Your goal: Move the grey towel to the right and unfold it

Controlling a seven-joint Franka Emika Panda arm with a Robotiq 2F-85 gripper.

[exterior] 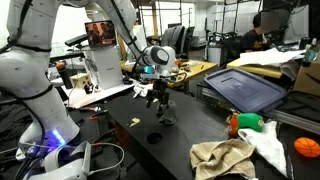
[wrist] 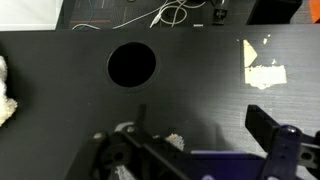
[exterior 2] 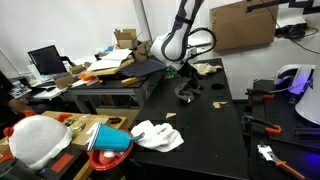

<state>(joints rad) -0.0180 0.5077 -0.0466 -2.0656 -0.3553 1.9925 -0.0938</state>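
Note:
The grey towel (exterior: 168, 116) is under my gripper, with its edge between my open fingers. I should keep going down until they close on that edge (wrist: 175, 141).
The beige towel is a crumpled pale heap (exterior: 222, 157) near the front edge of the black table (exterior: 190, 125), with a white cloth (exterior: 268, 146) against it. In an exterior view it shows as one pale heap (exterior 2: 157, 135). In the wrist view only a fuzzy white edge of it (wrist: 5, 100) shows at the left border. My gripper (exterior: 163, 108) hangs over the middle of the table, right over a grey towel, and it also shows in an exterior view (exterior 2: 187, 92). In the wrist view its fingers (wrist: 205, 135) are spread apart with part of a grey towel showing between them.
A round dark spot (wrist: 131, 63) marks the table ahead of the gripper. Tan scraps (wrist: 262, 70) lie on the table. A blue-lidded bin (exterior: 245, 88), an orange ball (exterior: 306, 147) and a green and orange item (exterior: 243, 123) stand near the beige towel. Cluttered desks lie behind.

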